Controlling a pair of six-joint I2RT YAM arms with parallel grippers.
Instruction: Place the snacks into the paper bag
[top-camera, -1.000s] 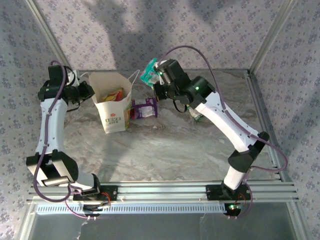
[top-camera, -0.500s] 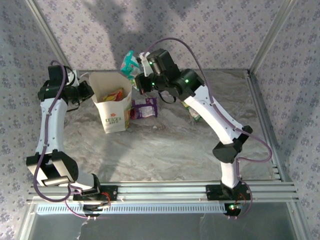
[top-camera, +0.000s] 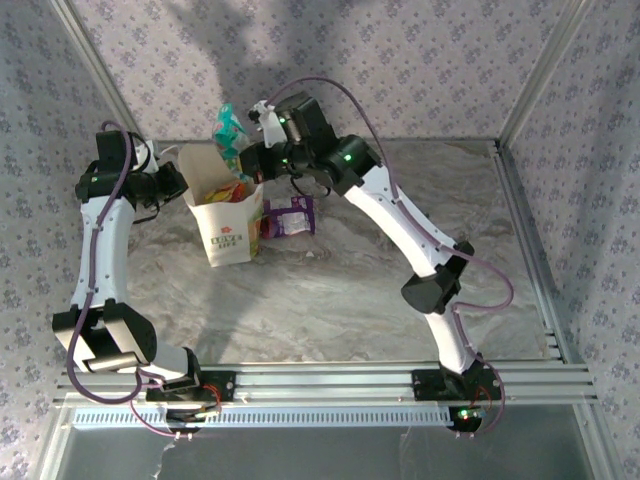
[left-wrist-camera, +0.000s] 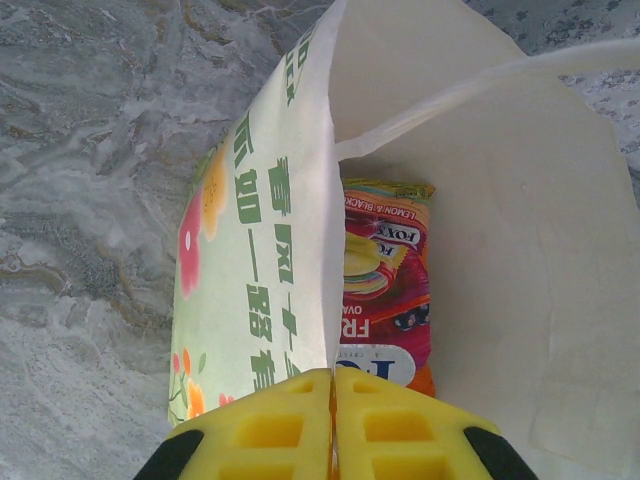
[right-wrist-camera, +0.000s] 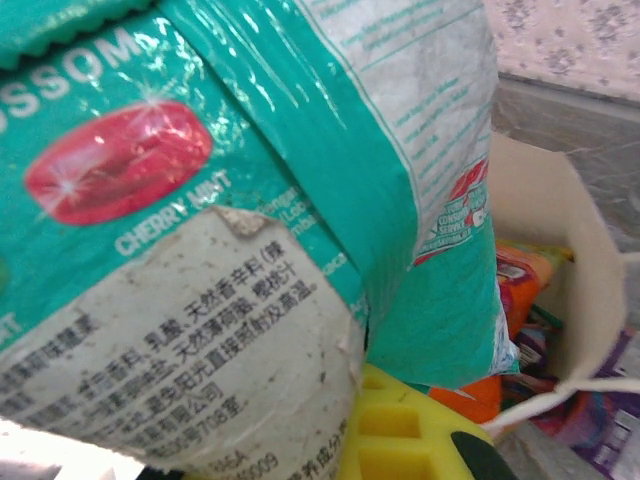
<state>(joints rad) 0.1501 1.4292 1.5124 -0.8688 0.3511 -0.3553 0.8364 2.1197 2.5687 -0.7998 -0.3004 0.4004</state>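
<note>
My right gripper is holding the teal packet (top-camera: 229, 134) at the paper bag's wide opening, so I continue inward and let go once the packet is over the orange packet (top-camera: 226, 192).
The white paper bag (top-camera: 228, 222) stands open at the back left, and an orange FOX'S packet (left-wrist-camera: 387, 290) lies inside it. My left gripper (top-camera: 178, 181) (left-wrist-camera: 333, 385) is shut on the bag's left wall (left-wrist-camera: 262, 250). My right gripper (top-camera: 244, 155) (right-wrist-camera: 352, 400) hangs just above the bag's far rim (right-wrist-camera: 560, 195). It is shut on a single teal packet. The purple packet (top-camera: 290, 215) lies on the table right of the bag. The green-and-white packet is hidden.
The right arm (top-camera: 400, 225) stretches diagonally across the marble tabletop (top-camera: 330, 300). Metal frame rails (top-camera: 525, 230) and patterned walls enclose the table. The bag's cord handle (right-wrist-camera: 560, 395) crosses near my right finger.
The right gripper has carried the teal packet leftward from right of the bag to above its opening. The left gripper and the bag have not moved.
</note>
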